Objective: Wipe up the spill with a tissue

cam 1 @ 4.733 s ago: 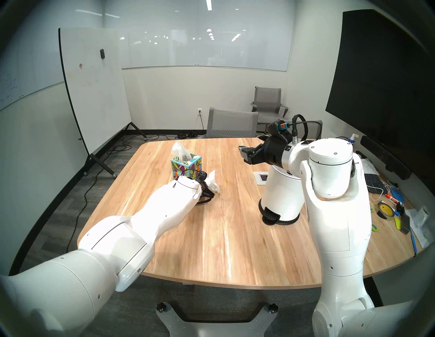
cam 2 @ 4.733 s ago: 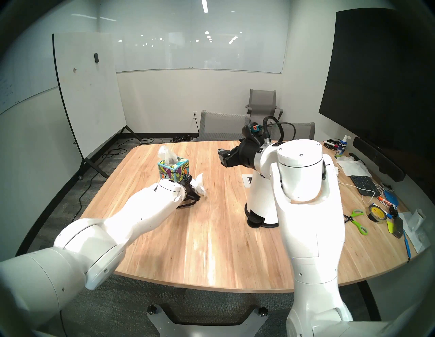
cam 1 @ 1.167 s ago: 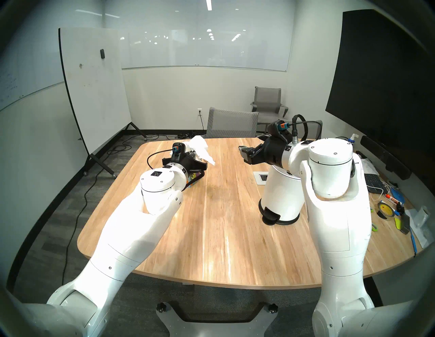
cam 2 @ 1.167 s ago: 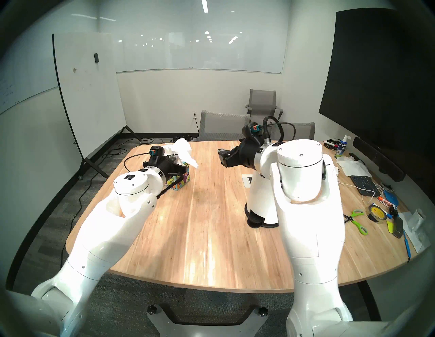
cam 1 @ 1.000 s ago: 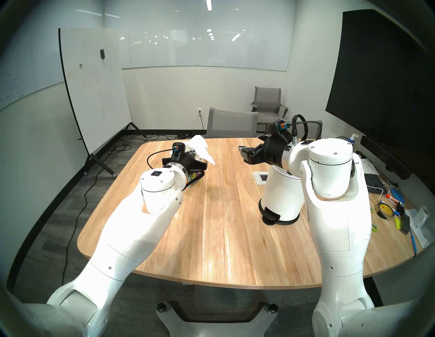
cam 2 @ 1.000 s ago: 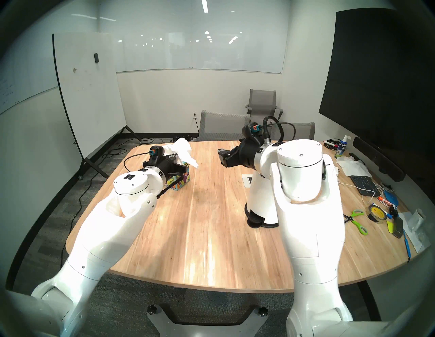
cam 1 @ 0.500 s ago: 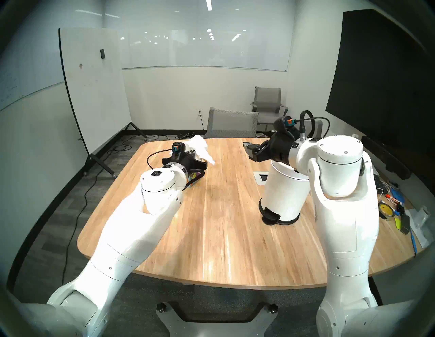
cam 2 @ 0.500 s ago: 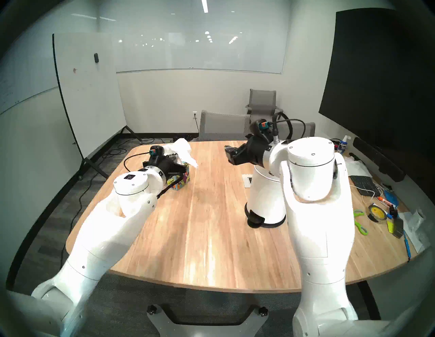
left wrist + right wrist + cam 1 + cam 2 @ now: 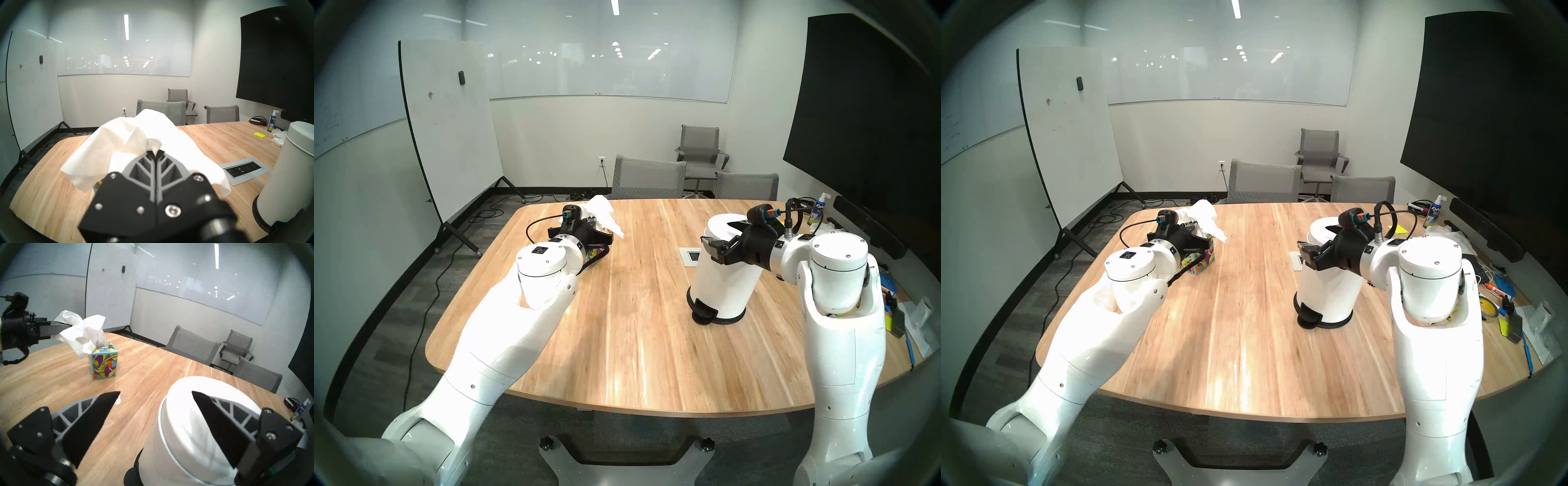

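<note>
I expect the lid (image 9: 725, 225) to swing upright when I press the pedal down, because the white pedal bin has a black pedal at its base (image 9: 702, 312).
My left gripper (image 9: 608, 232) is shut on a crumpled white tissue (image 9: 601, 213) and holds it in the air above the toucan-printed tissue box (image 9: 1200, 264). The wrist view shows the jaws pinched on the tissue (image 9: 129, 140). The right wrist view shows the held tissue (image 9: 79, 331) next to the sheet sticking out of the box (image 9: 104, 365). No dark brown spill shows; only a faint pale smear (image 9: 118, 401) lies on the wooden table (image 9: 636, 339). My right gripper (image 9: 711, 249) is open and empty, level with the top of the white pedal bin (image 9: 721, 288).
A power outlet plate (image 9: 690, 257) is set in the table left of the bin. Clutter including a spray bottle (image 9: 820, 210) lies along the right edge. Grey chairs (image 9: 648, 176) stand behind the table, and a whiteboard on a stand (image 9: 449, 129) at the left.
My left gripper held still with the tissue at the box. My right arm swung right and down; its open gripper now sits by the bin's top.
</note>
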You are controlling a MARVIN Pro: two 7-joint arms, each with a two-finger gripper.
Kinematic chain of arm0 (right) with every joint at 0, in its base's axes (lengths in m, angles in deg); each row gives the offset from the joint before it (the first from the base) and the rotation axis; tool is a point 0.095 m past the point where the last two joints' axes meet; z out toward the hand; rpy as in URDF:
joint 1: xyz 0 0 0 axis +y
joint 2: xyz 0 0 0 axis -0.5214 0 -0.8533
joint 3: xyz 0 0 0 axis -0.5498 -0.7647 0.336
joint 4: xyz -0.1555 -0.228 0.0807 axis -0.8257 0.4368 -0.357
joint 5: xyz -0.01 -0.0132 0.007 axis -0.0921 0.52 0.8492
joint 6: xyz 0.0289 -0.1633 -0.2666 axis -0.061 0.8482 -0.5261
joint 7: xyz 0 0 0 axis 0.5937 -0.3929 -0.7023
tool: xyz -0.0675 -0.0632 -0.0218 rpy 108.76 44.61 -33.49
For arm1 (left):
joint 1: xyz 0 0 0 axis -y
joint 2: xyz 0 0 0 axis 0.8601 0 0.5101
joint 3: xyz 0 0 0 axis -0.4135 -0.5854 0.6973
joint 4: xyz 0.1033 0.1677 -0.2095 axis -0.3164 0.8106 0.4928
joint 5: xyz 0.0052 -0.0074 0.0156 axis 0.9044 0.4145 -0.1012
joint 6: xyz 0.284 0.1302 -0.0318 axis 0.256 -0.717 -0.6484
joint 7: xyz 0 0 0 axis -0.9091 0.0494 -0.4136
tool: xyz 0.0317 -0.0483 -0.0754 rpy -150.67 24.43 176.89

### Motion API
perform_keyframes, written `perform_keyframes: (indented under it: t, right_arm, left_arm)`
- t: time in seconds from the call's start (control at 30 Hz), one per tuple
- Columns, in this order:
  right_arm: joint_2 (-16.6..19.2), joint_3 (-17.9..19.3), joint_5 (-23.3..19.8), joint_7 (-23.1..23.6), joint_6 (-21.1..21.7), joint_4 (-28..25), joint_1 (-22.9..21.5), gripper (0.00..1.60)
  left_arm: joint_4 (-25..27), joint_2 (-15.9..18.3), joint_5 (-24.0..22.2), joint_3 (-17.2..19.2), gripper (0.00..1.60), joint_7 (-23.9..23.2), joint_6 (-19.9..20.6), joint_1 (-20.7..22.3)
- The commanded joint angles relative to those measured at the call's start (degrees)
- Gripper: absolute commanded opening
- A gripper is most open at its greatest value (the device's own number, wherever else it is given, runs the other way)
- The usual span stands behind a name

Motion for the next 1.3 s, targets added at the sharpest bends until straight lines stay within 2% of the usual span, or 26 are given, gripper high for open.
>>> perform_keyframes:
  t: [0.0, 0.33, 0.37, 0.43, 0.47, 0.5, 0.53, 0.57, 0.8, 0.97, 1.0, 1.07, 1.13, 1.23, 1.27]
  right_arm:
    - [-2.35, -3.21, 0.02, -1.45, -5.10, -4.31, 0.75, 1.60]
    - [-3.15, -4.91, -0.87, -0.70, -0.54, -10.33, 0.32, 1.60]
    - [-3.13, -4.91, -0.87, -0.69, 0.11, -10.97, 0.36, 1.35]
    - [-3.49, -4.76, -1.42, -0.47, 0.36, -11.25, 0.20, 1.31]
    - [-3.44, -4.83, -1.21, -0.59, 1.42, -12.73, 0.67, 0.74]
    - [-3.77, -4.93, -1.70, -0.38, 1.39, -13.09, 0.57, 0.56]
    - [-4.24, -5.45, -2.17, -0.25, 2.46, -14.52, 0.56, 0.19]
    - [-4.54, -5.79, -2.29, -0.31, 3.20, -15.23, 0.55, 0.00]
    - [-5.76, -7.58, -3.38, 0.37, 6.67, -15.96, 0.13, 0.00]
    - [-6.12, -7.65, -4.11, 1.29, 10.43, -15.96, 2.06, 0.00]
    - [-6.70, -7.19, -4.41, 1.20, 11.06, -15.96, 2.74, 0.00]
    - [-5.51, -4.53, -4.45, 1.71, 11.57, -15.96, 5.48, 0.00]
    - [-5.16, -3.51, -4.65, 2.09, 11.57, -15.96, 6.24, 0.00]
    - [-2.98, -0.87, -4.59, 3.37, 11.57, -15.96, 7.79, 0.00]
    - [-1.91, 1.03, -4.81, 4.29, 11.57, -15.00, 8.76, 0.00]
  left_arm:
    - [1.53, -0.04, 0.21, 0.07, 0.00, -0.18, -0.31, 0.84]
    - [1.53, -0.07, 0.30, 0.12, 0.00, -0.28, -0.30, 0.81]
    - [1.54, -0.08, 0.31, 0.12, 0.00, -0.29, -0.29, 0.81]
    - [1.53, -0.08, 0.32, 0.13, 0.00, -0.29, -0.29, 0.81]
    - [1.53, -0.09, 0.33, 0.13, 0.00, -0.30, -0.29, 0.80]
    - [1.52, -0.10, 0.33, 0.14, 0.00, -0.31, -0.29, 0.81]
    - [1.50, -0.11, 0.34, 0.14, 0.00, -0.33, -0.29, 0.81]
    - [1.50, -0.11, 0.35, 0.15, 0.00, -0.34, -0.29, 0.80]
    - [1.52, -0.13, 0.40, 0.17, 0.00, -0.37, -0.28, 0.79]
    - [1.55, -0.14, 0.43, 0.19, 0.00, -0.39, -0.27, 0.77]
    - [1.55, -0.14, 0.43, 0.19, 0.00, -0.39, -0.27, 0.76]
    - [1.56, -0.15, 0.45, 0.20, 0.00, -0.40, -0.27, 0.76]
    - [1.56, -0.15, 0.45, 0.21, 0.00, -0.40, -0.27, 0.75]
    - [1.54, -0.16, 0.47, 0.21, 0.00, -0.42, -0.27, 0.76]
    - [1.53, -0.17, 0.48, 0.21, 0.00, -0.43, -0.27, 0.76]
